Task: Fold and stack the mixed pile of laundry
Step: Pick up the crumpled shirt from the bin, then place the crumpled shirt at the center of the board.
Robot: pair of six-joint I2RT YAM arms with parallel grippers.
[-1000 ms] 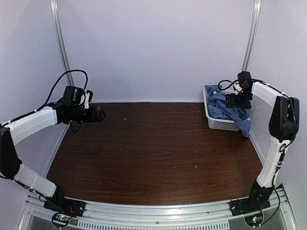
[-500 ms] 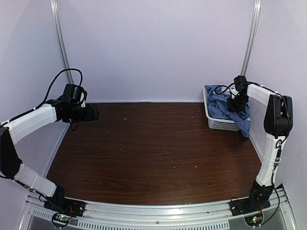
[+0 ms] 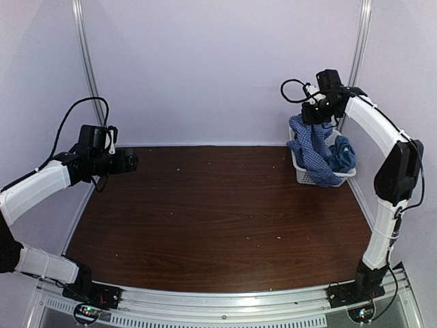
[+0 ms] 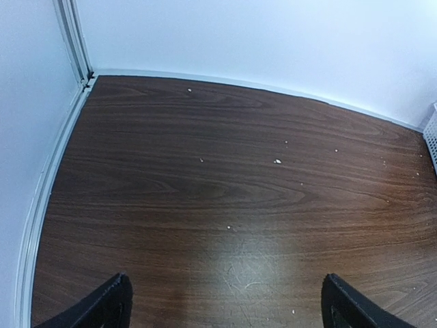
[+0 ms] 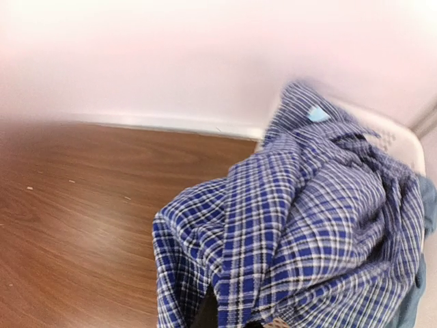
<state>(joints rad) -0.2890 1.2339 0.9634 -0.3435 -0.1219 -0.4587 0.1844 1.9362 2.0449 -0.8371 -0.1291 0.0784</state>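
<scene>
The checked shirt [image 3: 312,149] lifts clear of the teal t-shirt, so my right gripper should keep raising and carrying it until it hangs over the table's open middle [image 3: 224,222].
My right gripper [image 3: 315,113] is shut on the blue-and-white checked shirt [image 3: 313,154] and holds it up above the white lattice basket [image 3: 311,178] at the back right. The shirt hangs down in folds, its lower end still draped over the basket's near rim. The teal t-shirt [image 3: 343,154] lies in the basket behind it. In the right wrist view the checked shirt [image 5: 307,225] fills the lower middle and right and covers my fingers, with a strip of the t-shirt [image 5: 425,205] at the right edge. My left gripper [image 3: 133,161] hovers open over the table's far left, nothing between its fingertips [image 4: 113,306].
The dark wooden table [image 3: 218,212] runs to the white back wall and side walls. Metal posts [image 3: 85,61] stand in both back corners. The basket's rim [image 5: 392,133] sits against the right wall. Small white specks [image 4: 277,161] dot the wood.
My right gripper closed on the checked shirt in the basket and lifted it up and to the left, uncovering the teal t-shirt. My left arm drew back slightly to the left.
</scene>
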